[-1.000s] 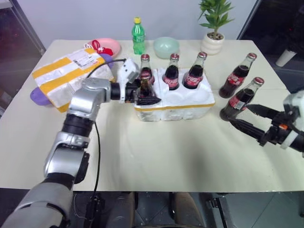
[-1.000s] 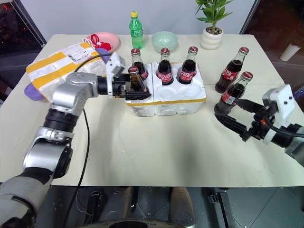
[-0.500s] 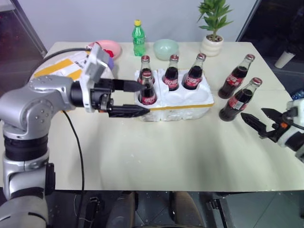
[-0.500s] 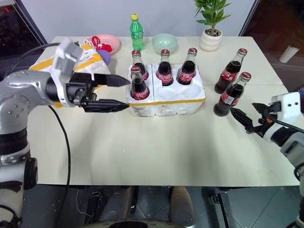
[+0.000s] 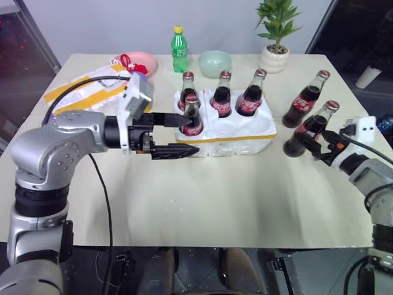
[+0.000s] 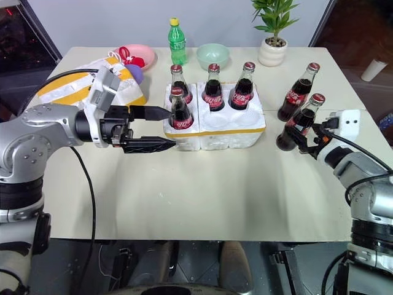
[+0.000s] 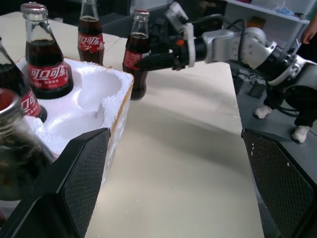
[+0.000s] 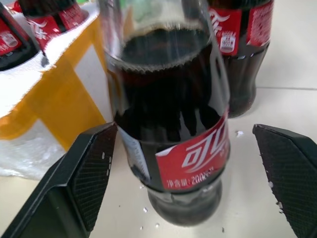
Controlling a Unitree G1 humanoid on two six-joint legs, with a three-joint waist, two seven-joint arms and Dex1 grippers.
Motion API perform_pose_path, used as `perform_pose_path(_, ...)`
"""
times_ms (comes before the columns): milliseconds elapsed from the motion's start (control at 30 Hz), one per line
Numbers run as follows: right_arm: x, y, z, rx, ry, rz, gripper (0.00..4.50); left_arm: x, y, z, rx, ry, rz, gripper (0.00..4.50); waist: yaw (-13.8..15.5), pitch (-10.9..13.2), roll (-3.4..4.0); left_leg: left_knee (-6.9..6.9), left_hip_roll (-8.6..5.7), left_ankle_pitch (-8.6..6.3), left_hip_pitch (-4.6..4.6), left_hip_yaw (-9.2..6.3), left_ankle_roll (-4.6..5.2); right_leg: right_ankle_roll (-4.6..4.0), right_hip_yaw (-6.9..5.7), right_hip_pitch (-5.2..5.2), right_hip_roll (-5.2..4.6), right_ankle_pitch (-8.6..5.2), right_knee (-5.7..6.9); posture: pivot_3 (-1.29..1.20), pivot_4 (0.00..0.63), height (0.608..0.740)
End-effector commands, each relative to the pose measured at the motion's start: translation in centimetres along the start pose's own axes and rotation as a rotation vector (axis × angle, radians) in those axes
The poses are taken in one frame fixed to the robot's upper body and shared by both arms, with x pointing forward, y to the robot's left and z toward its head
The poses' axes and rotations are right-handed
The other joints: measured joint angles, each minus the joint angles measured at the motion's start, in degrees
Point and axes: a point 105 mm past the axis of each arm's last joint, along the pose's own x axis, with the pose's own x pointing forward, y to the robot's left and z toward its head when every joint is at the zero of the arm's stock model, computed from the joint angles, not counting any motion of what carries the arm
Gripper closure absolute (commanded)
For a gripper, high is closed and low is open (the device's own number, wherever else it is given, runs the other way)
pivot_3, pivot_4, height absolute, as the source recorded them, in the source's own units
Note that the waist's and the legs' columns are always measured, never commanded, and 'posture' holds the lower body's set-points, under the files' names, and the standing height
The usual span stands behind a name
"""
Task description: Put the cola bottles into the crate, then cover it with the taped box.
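I expect the nearer cola bottle (image 5: pixel 311 129) to go only part of the way into the crate when I lower it, because the seated bottles' labels (image 5: pixel 248 106) show above the foam.
The white foam crate (image 5: pixel 245 127) stands mid-table with several cola bottles in its wells: three in the back row (image 5: pixel 222 93) and one at the front left (image 5: pixel 192 116). My left gripper (image 6: pixel 172 128) hovers open just left of that front bottle, pointing toward it and holding nothing. Two more cola bottles stand on the table to the right of the crate, one farther back (image 5: pixel 305 98) and one nearer (image 5: pixel 310 128). My right gripper (image 6: pixel 298 136) is open, its fingers (image 8: pixel 74 183) on either side of the nearer bottle (image 8: pixel 171 124). The taped box (image 5: pixel 83 95) lies at the back left, behind my left arm.
Along the far edge stand a green plastic bottle (image 5: pixel 178 48), a pink bowl (image 5: pixel 140 61), a pale green bowl (image 5: pixel 215 61) and a potted plant (image 5: pixel 275 38). The crate's front middle and front right wells hold nothing. The table's edge runs close behind my right arm.
My left gripper let go of the front-left bottle in the crate and drew back to the left. My right gripper moved forward until its fingers flank the nearer loose bottle.
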Motion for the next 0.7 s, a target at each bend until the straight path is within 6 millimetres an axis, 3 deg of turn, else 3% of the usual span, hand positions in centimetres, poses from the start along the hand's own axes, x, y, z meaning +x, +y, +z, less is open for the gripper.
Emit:
perform_pose_path(33, 0.7, -0.2, 0.7, -0.026, -0.027, 0.002, 0.0, 0.1, -0.4, 0.9, 0.046, -0.026, -0.013, 0.06, 0.0, 0.0, 0.01, -0.02, 0.0, 0.0, 0.0, 0.0, 0.0, 0.0, 0.0, -0.01, 0.0, 0.0, 0.0, 0.0, 0.15, 0.739)
perform_pose_path(133, 0.8, -0.3, 1.2, -0.021, -0.053, -0.004, 0.82, 0.2, -0.4, 1.0, 0.052, -0.03, -0.021, 0.0, 0.0, 0.0, 0.01, -0.06, 0.0, 0.0, 0.0, 0.0, 0.0, 0.02, 0.0, -0.03, 0.0, 0.01, 0.0, 0.0, 0.15, 0.739)
perform_pose_path(200, 0.6, -0.4, 1.8, -0.049, -0.081, -0.012, 1.74, 0.2, -0.4, 1.0, 0.054, -0.032, -0.023, 0.0, 0.1, 0.0, 0.01, -0.07, 0.0, 0.0, 0.0, -0.01, 0.0, 0.03, -0.01, -0.02, 0.0, 0.01, 0.0, 0.0, 0.15, 0.739)
perform_pose_path(367, -1.1, 1.2, 5.9, -0.132, -0.235, 0.057, 1.7, 0.1, -0.5, 0.9, 0.053, -0.033, -0.02, 0.0, 0.1, 0.1, 0.16, -0.08, -0.01, 0.0, -0.02, 0.0, 0.0, 0.03, 0.0, -0.04, 0.0, 0.01, -0.01, 0.0, 0.15, 0.739)
perform_pose_path(533, -2.5, 5.5, 12.5, -0.141, -0.422, 0.24, 1.7, -0.5, -0.4, 1.2, 0.054, -0.041, -0.001, 0.0, -0.6, 0.4, 0.6, -0.09, 0.0, 0.0, -0.04, 0.1, 0.0, 0.04, 0.13, -0.18, 0.0, 0.02, 0.04, 0.0, 0.15, 0.739)
perform_pose_path(600, -2.1, 7.5, 13.8, -0.133, -0.427, 0.324, 1.7, -0.8, -0.2, 1.5, 0.061, -0.044, 0.014, 0.0, -1.1, 0.4, 0.61, -0.11, 0.01, 0.0, -0.04, 0.12, 0.0, 0.04, 0.15, -0.21, 0.02, 0.02, 0.07, 0.0, 0.15, 0.739)
perform_pose_path(700, -0.5, 10.1, 14.1, -0.153, -0.38, 0.402, 1.7, -1.2, 0.4, 1.7, 0.076, -0.047, 0.053, 0.0, -1.4, 0.3, 0.58, -0.16, 0.03, 0.0, -0.03, 0.09, 0.0, 0.03, 0.13, -0.21, 0.04, 0.01, 0.05, 0.0, 0.15, 0.739)
